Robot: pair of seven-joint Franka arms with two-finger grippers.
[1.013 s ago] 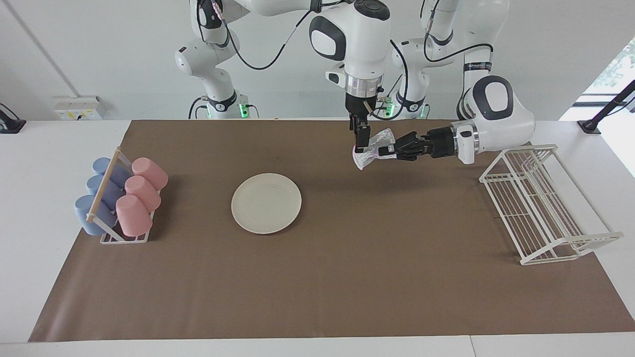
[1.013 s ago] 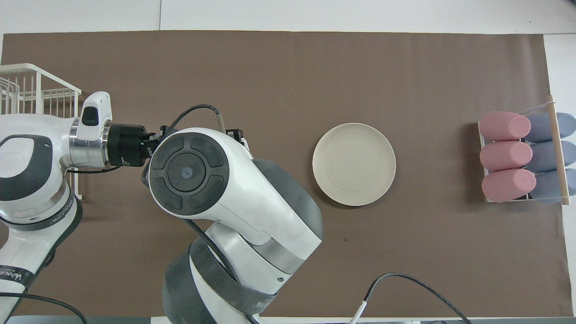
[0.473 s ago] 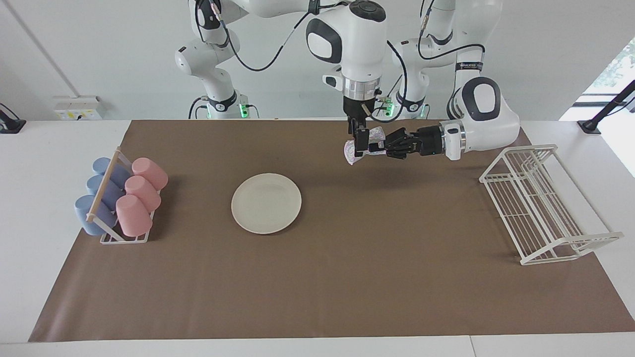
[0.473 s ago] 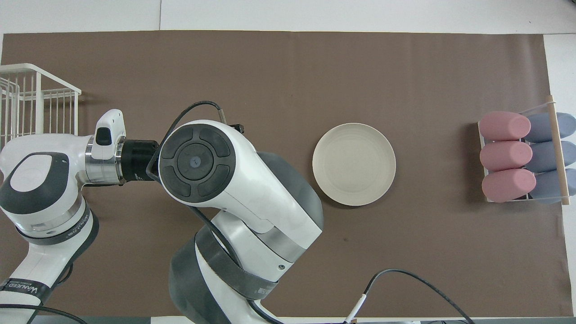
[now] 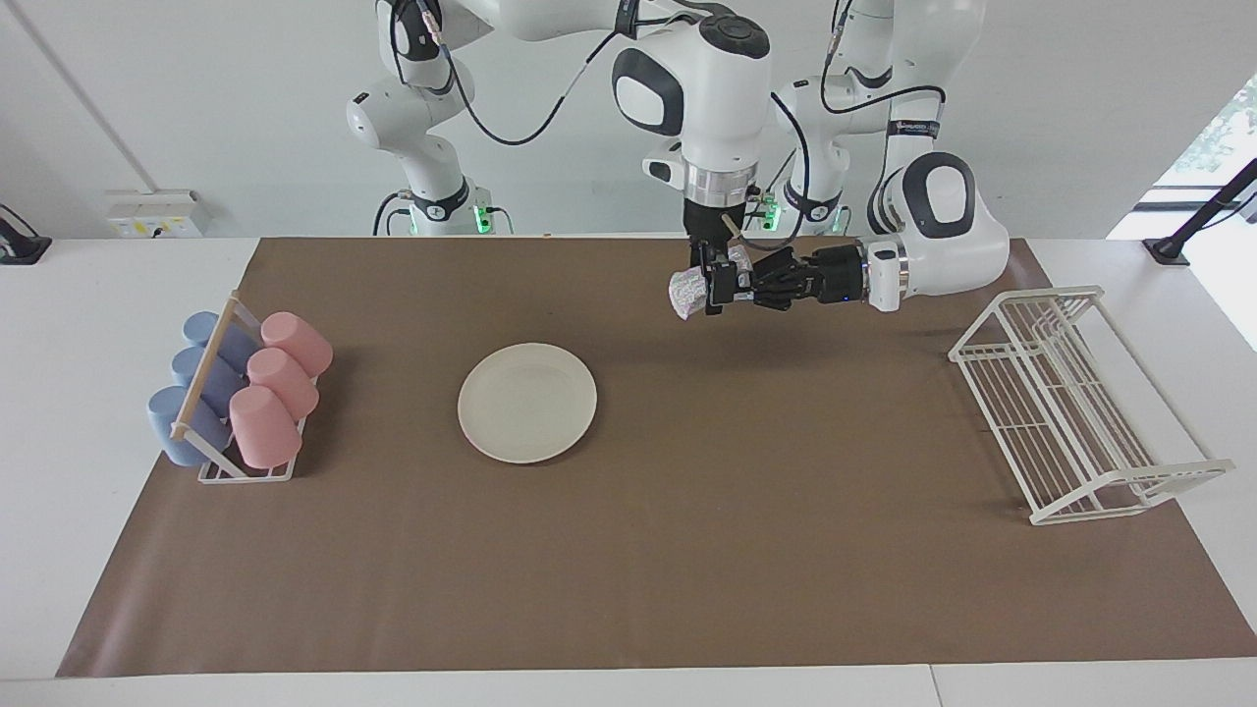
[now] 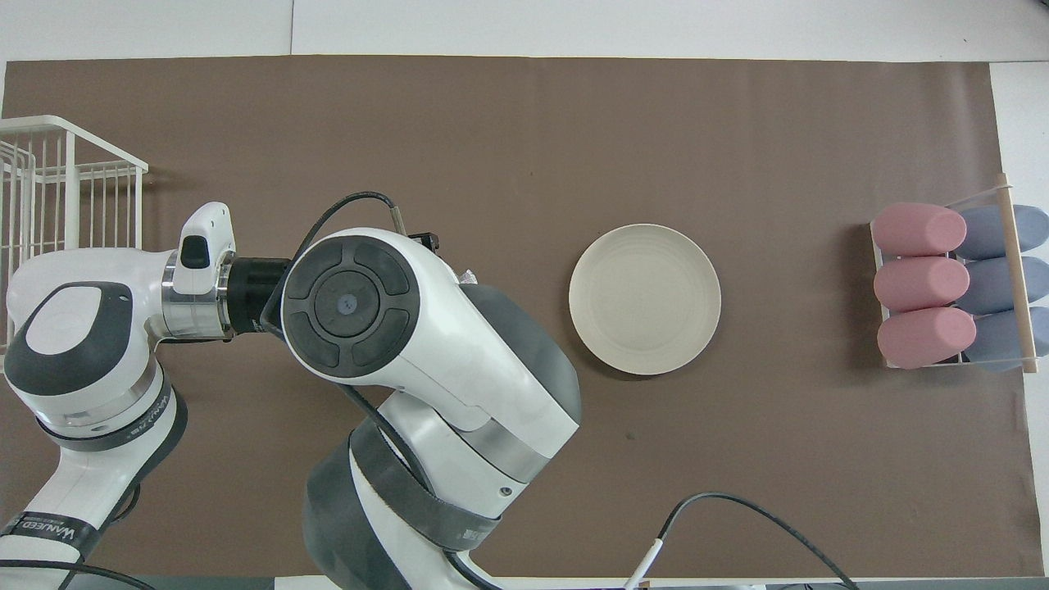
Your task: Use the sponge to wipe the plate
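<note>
My left gripper holds the sponge [image 5: 686, 293] and my right gripper is still open around it, so my right gripper should close on it and my left gripper should open and back away before my right gripper wipes the plate [image 5: 526, 403].
The cream-white plate [image 5: 527, 403] lies flat on the brown mat, toward the right arm's end; it also shows in the overhead view [image 6: 645, 299]. The silvery speckled sponge [image 5: 685, 293] hangs bunched in the air over bare mat, well apart from the plate. My left gripper [image 5: 738, 285] reaches in level and is shut on the sponge. My right gripper [image 5: 715, 287] points straight down and meets the sponge at the same spot. In the overhead view the right arm's wrist hides both grippers, and only a sliver of sponge [image 6: 467, 277] shows.
A rack of pink and blue cups [image 5: 241, 388] stands at the right arm's end of the mat [image 6: 955, 287]. A white wire dish rack [image 5: 1070, 403] stands at the left arm's end [image 6: 49, 188].
My left gripper has carried the sponge toward the right arm's end and slightly toward the back, up against my right gripper. The sponge went from draped to bunched. The plate has not moved.
</note>
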